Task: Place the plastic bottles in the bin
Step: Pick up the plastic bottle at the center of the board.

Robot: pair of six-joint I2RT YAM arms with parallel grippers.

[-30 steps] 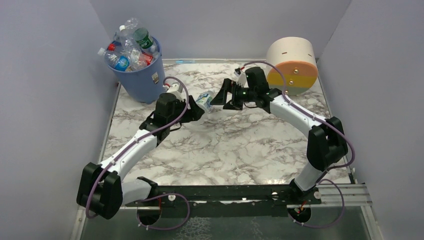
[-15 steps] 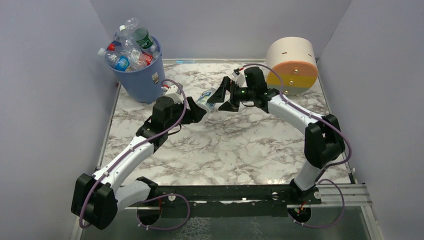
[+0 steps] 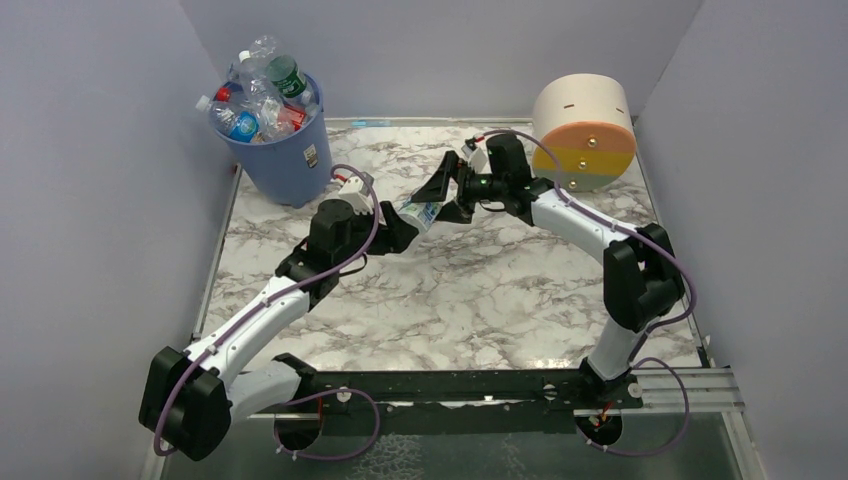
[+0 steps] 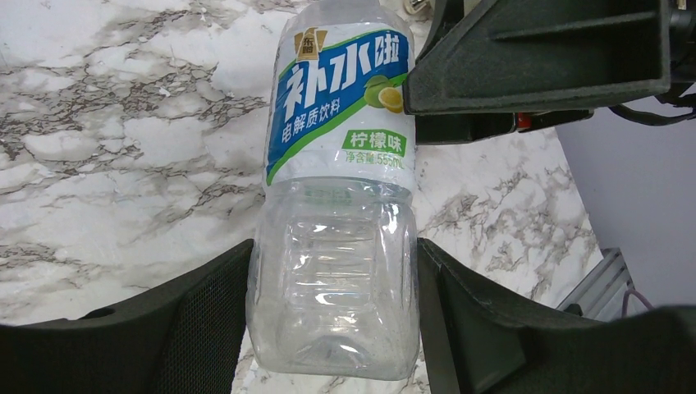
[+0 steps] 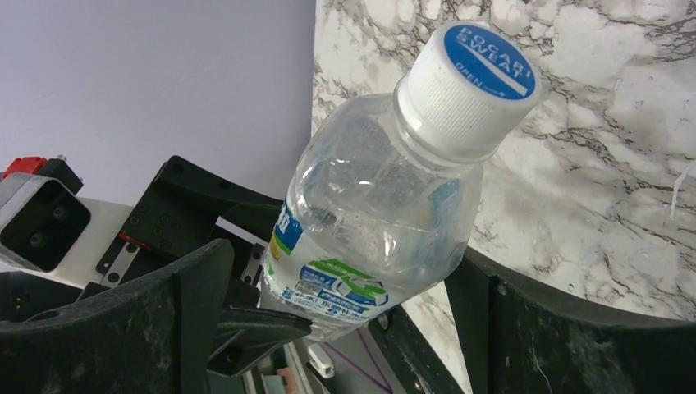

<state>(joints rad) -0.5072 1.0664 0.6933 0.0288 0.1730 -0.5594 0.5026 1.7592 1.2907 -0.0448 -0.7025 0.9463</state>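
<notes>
The robot's left gripper has hold of only the bottle's base (image 4: 332, 316), so the right gripper should keep the bottle steady and the left gripper should move up to the bottle's label (image 4: 338, 148).
A clear plastic bottle (image 3: 418, 211) with a blue, green and white label hangs over the middle of the table. My left gripper (image 3: 398, 226) is shut on its ribbed base (image 4: 332, 287), both fingers pressed to its sides. My right gripper (image 3: 443, 192) is open around the bottle's neck end; in the right wrist view the blue and white cap (image 5: 472, 78) sticks out past the fingers, with a gap on the left side only. The bin (image 3: 287, 160), a blue bucket, stands at the far left, heaped with several plastic bottles (image 3: 256, 96).
A cream, orange and yellow drum (image 3: 585, 128) lies at the far right corner. Grey walls close in the marble table (image 3: 480, 300) on three sides. The black frame rail (image 3: 450, 385) runs along the near edge.
My right gripper has moved left and tilted, so the bottle's neck now sits between its open fingers. My left arm shifted slightly towards the near side with the bottle.
</notes>
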